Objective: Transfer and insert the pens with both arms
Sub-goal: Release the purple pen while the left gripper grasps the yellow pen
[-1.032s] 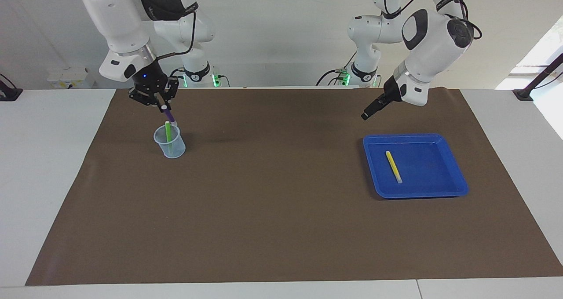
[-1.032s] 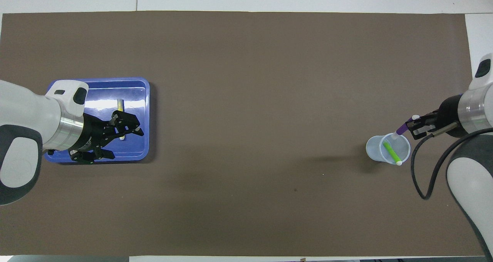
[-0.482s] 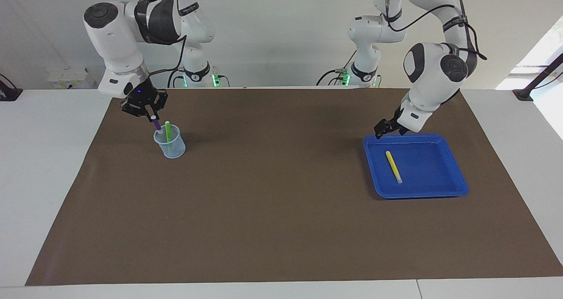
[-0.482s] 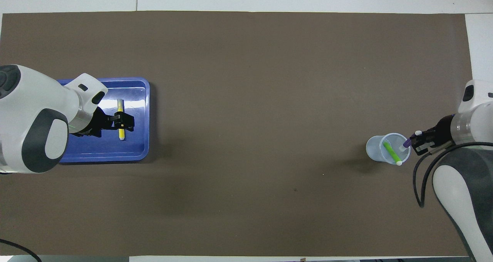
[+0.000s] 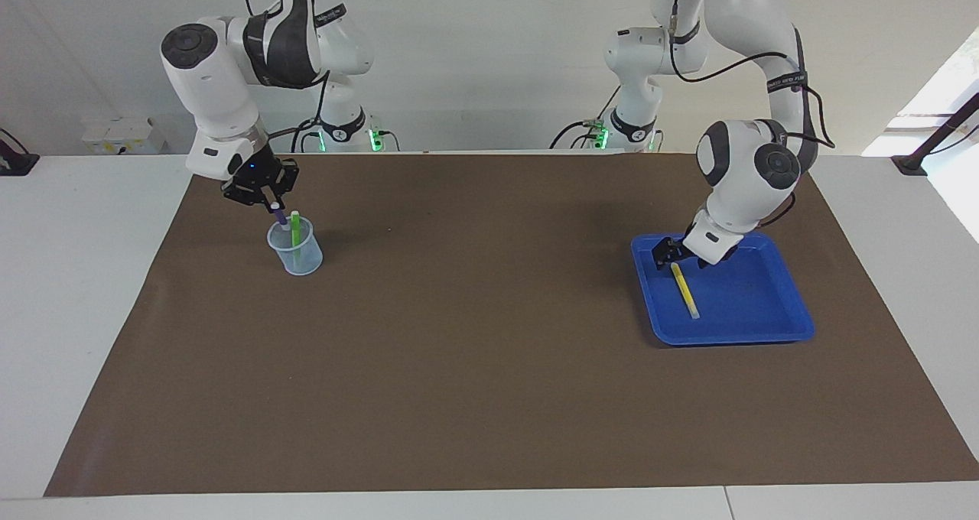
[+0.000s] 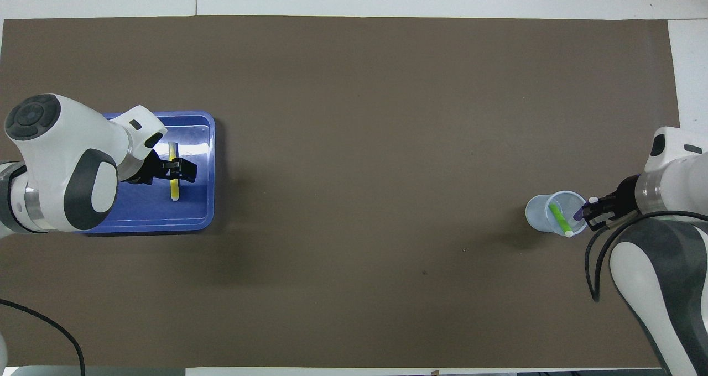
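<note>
The robot should expect the tray (image 6: 149, 211) to be empty when the robot lifts the yellow pen out, because clear blue tray bottom (image 6: 193, 200) can be seen around the yellow pen.
The yellow pen (image 5: 686, 293) lies in the blue tray (image 5: 765, 306) toward the left arm's end of the table. My left gripper (image 5: 670, 254) is above the tray, open, its fingers still higher than the pen (image 6: 174, 187). The green pen (image 5: 294, 225) stands tilted in the pale-blue cup (image 5: 300, 258) toward the right arm's end. My right gripper (image 5: 268, 203) hangs just above the cup's rim, shut on the top of the purple pen (image 5: 280, 216), whose lower end is inside the cup (image 6: 532, 213).
A brown mat (image 5: 489, 352) covers most of the white table. The tray (image 6: 193, 210) and the cup are the only items on it, one at each end.
My left gripper dropped from above the tray's edge down toward the yellow pen. My right gripper lowered the purple pen until its lower end entered the cup.
</note>
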{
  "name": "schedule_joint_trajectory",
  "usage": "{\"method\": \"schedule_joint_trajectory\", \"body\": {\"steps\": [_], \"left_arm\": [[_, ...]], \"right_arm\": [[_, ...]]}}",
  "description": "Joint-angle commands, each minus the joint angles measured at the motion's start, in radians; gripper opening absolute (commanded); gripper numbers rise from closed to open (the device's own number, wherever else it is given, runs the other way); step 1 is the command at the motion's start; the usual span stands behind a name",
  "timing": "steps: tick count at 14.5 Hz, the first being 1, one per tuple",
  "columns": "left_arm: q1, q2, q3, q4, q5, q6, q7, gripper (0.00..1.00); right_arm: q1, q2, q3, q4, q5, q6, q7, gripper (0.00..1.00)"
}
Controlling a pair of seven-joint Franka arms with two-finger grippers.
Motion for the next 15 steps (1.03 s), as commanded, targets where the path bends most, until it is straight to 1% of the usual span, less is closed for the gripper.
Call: {"method": "schedule_joint_trajectory", "body": {"steps": [1, 2, 4, 5, 6, 8, 9, 12, 13, 14, 15], "left_arm": [[0.007, 0.051, -0.006, -0.003, 0.019, 0.063, 0.013, 0.91], [0.009, 0.059, -0.006, 0.002, 0.019, 0.067, 0.013, 0.89], [0.013, 0.071, -0.006, 0.01, 0.021, 0.073, 0.024, 0.85], [0.015, 0.074, -0.006, 0.011, 0.021, 0.081, 0.037, 0.84], [0.015, 0.09, -0.006, 0.023, 0.021, 0.087, 0.042, 0.81], [0.015, 0.125, -0.006, 0.069, 0.021, 0.083, 0.042, 0.78], [0.015, 0.136, -0.004, 0.076, 0.021, 0.086, 0.042, 0.77], [0.015, 0.139, -0.006, 0.077, 0.073, 0.084, 0.045, 0.75], [0.015, 0.139, -0.006, 0.077, 0.073, 0.084, 0.045, 0.73], [0.015, 0.139, -0.006, 0.077, 0.073, 0.084, 0.045, 0.72], [0.015, 0.139, -0.006, 0.077, 0.073, 0.084, 0.045, 0.68]], "right_arm": [[-0.019, -0.025, 0.013, -0.026, -0.014, 0.029, -0.013, 0.81], [-0.017, -0.022, 0.011, -0.021, -0.014, 0.029, -0.013, 1.0], [-0.017, -0.017, 0.013, 0.0, -0.014, 0.027, -0.012, 1.0], [-0.016, -0.017, 0.013, 0.034, -0.002, 0.009, -0.013, 1.0], [-0.011, -0.019, 0.014, 0.069, 0.003, -0.026, -0.013, 1.0], [-0.003, 0.0, 0.017, 0.204, 0.059, -0.14, -0.007, 1.0], [-0.002, 0.024, 0.022, 0.296, 0.082, -0.209, 0.019, 1.0], [0.023, 0.093, 0.025, 0.514, 0.111, -0.38, 0.103, 1.0], [0.024, 0.096, 0.025, 0.569, 0.162, -0.434, 0.11, 1.0], [0.026, 0.092, 0.028, 0.591, 0.19, -0.468, 0.137, 1.0], [0.038, 0.089, 0.037, 0.596, 0.205, -0.484, 0.19, 1.0]]}}
